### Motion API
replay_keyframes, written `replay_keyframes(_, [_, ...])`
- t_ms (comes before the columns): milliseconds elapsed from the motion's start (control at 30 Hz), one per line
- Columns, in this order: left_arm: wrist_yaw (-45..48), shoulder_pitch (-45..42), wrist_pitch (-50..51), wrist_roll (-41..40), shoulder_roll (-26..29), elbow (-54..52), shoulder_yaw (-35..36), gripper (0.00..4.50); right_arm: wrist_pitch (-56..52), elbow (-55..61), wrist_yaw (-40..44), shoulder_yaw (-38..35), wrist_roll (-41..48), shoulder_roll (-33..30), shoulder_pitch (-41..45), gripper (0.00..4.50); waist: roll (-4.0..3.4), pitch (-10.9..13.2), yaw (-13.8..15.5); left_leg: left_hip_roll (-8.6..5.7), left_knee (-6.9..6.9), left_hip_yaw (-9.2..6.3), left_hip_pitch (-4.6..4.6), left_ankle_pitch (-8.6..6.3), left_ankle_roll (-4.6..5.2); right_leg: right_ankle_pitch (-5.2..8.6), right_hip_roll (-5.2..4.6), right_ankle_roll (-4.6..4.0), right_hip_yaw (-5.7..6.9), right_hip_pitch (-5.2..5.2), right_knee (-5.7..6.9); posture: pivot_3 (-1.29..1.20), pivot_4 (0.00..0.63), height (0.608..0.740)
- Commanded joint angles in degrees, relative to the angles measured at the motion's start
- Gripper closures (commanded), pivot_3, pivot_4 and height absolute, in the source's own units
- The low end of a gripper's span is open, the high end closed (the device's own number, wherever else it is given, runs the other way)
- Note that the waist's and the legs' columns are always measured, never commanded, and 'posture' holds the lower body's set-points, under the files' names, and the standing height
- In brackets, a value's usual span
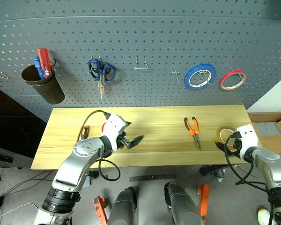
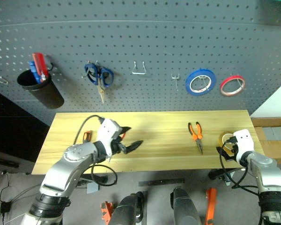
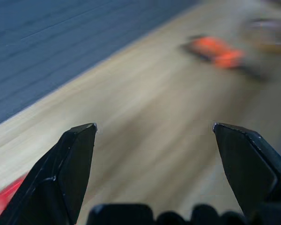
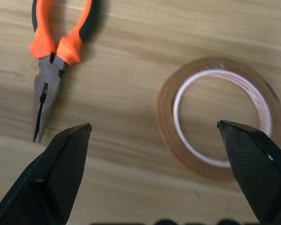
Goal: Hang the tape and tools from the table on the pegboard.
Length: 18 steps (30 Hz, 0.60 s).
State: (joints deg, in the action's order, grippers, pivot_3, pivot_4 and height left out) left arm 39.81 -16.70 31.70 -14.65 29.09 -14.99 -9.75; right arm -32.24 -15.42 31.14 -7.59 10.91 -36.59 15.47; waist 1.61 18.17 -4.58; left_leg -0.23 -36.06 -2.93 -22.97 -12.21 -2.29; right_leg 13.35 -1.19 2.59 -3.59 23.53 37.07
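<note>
One finger of the right gripper faces the tape's hole [image 4: 213,112] and the other open wood, so it should keep lowering until they straddle the tan tape's side [image 4: 167,119], then close.
On the light wood table [image 1: 159,154] lie orange-and-black pliers [image 1: 193,130] right of the middle and a tan ring of tape [image 1: 222,135] near the right end. My right gripper [image 4: 153,125] hovers open over the table's front edge, with the tape [image 4: 222,117] ahead of one finger and the pliers [image 4: 56,42] ahead of the other. My left gripper [image 1: 136,141] is open above the table's left half, pointing right, and holds nothing. An orange screwdriver handle [image 1: 85,132] and a bit of red scissors [image 1: 103,125] peek out behind the left wrist. The dark grey pegboard [image 1: 145,37] rises behind.
On the pegboard hang blue-handled scissors [image 1: 101,71], a blue tape ring [image 1: 200,76], a red tape ring [image 1: 232,79] and a dark cup [image 1: 43,85] with red and blue handles. Bare hooks [image 1: 140,64] sit between the scissors and the blue ring.
</note>
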Motion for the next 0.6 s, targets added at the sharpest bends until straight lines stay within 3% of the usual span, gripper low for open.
replay_keyframes(33, [4.92, -3.46, -3.68, 0.57, 0.14, 0.94, -3.36, 0.22, 0.94, -7.39, 0.15, 0.63, -1.88, -0.96, 5.63, 0.00, 0.11, 0.64, -0.19, -0.01, -0.02, 0.05, -0.01, 0.00, 0.00, -0.02, 0.00, 0.04, -0.05, 0.01, -0.02, -0.12, 0.388, 0.740])
replay_keyframes(467, [10.74, -6.16, -10.74, 3.55, 0.12, 5.05, -6.47, 0.22, 8.01, -41.19, 6.68, 7.03, -9.19, -1.11, 23.89, 0.00, 0.35, 1.25, -0.39, -0.04, -0.08, 0.39, -0.53, -0.19, 0.19, -0.14, -0.06, 0.12, -0.40, 0.64, -0.05, -0.10, 0.378, 0.740])
replay_keyframes(600, [12.28, -5.76, -11.66, 2.81, -0.08, 4.46, -6.18, 0.20, 6.99, -47.07, 9.26, 9.39, -11.60, -0.76, 26.55, 0.89, 0.47, 1.31, -0.37, -0.03, -0.10, 0.37, -0.53, -0.19, 0.19, -0.12, -0.06, 0.16, -0.38, 0.62, -0.06, -0.09, 0.372, 0.740])
